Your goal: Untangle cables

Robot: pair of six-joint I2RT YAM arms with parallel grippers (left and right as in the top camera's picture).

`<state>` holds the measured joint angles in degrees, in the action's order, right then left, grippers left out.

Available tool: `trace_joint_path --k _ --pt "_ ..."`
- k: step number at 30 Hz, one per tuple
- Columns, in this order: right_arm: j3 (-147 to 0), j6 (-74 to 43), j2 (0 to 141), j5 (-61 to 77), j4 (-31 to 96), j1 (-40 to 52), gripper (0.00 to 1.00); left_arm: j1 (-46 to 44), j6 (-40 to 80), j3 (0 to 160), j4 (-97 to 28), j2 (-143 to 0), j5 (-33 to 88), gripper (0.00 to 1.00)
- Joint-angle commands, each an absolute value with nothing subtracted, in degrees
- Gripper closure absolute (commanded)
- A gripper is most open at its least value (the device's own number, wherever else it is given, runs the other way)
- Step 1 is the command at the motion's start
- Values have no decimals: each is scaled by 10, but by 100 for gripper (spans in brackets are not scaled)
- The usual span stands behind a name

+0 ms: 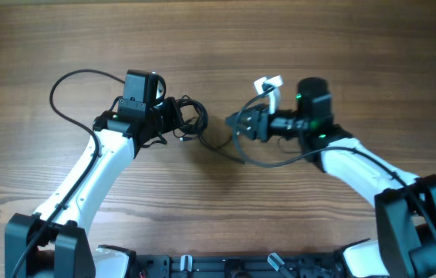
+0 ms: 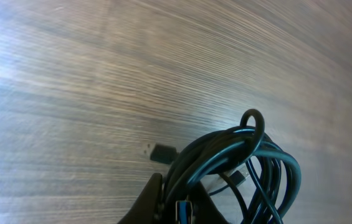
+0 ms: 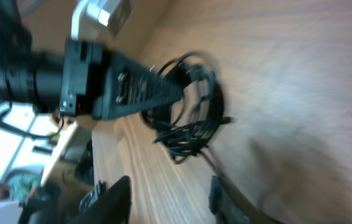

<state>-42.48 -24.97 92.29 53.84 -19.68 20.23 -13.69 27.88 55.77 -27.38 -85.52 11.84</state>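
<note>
The cords (image 1: 216,147) are still looped together in my left gripper, so my left gripper should bring the knotted bundle closer while my open right gripper reaches in to pluck at its loops.
The cables are a small knotted bundle of thin black cords (image 1: 193,116) at the table's middle. My left gripper (image 1: 177,122) is shut on the bundle's left side. In the left wrist view the loops (image 2: 238,162) rise from between the fingers (image 2: 179,202), with a blue-tipped plug pinched among them and a loose plug end (image 2: 160,154) lying on the wood. One thin cord (image 1: 218,147) trails from the bundle toward my right gripper (image 1: 231,122). That gripper is open, just right of the bundle. The right wrist view shows its spread fingers (image 3: 166,199), the bundle (image 3: 191,121) ahead, and the cord running beside one finger.
The wooden table (image 1: 218,46) spreads all round. A thicker black arm cable loops out at the left (image 1: 67,85), and another (image 1: 268,164) curves under the right wrist. Black fixtures line the front edge (image 1: 202,266).
</note>
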Motion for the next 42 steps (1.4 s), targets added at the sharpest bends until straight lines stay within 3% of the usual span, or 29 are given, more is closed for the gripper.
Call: trace_joint_path --k 1,6,14,25,27,28,31,34,37,42 --pt "-426 -259 921 495 -198 254 64 -138 210 555 -263 -855 161 96" --pt "-426 -447 921 488 -199 281 64 -138 359 555 -264 -855 156 96" --pt "-426 -500 924 406 -199 311 67 -154 615 555 -268 -855 154 96" --pt "-426 -511 924 262 -187 319 75 -223 700 555 -268 -855 133 96" --pt "-426 -510 924 258 -185 319 93 -223 700 555 -268 -855 133 96" --pt "-426 -509 924 269 -186 319 95 -223 700 555 -267 -855 132 96" --pt "-426 -462 924 348 -174 319 95 -215 700 555 -267 -855 96 96" --pt "-426 -433 924 385 -80 319 95 -186 731 555 -266 -855 91 96" --pt "-426 -387 924 385 68 321 95 -145 799 555 -265 -855 91 96" --pt "-426 -396 924 336 88 321 95 -132 802 555 -266 -855 94 96"
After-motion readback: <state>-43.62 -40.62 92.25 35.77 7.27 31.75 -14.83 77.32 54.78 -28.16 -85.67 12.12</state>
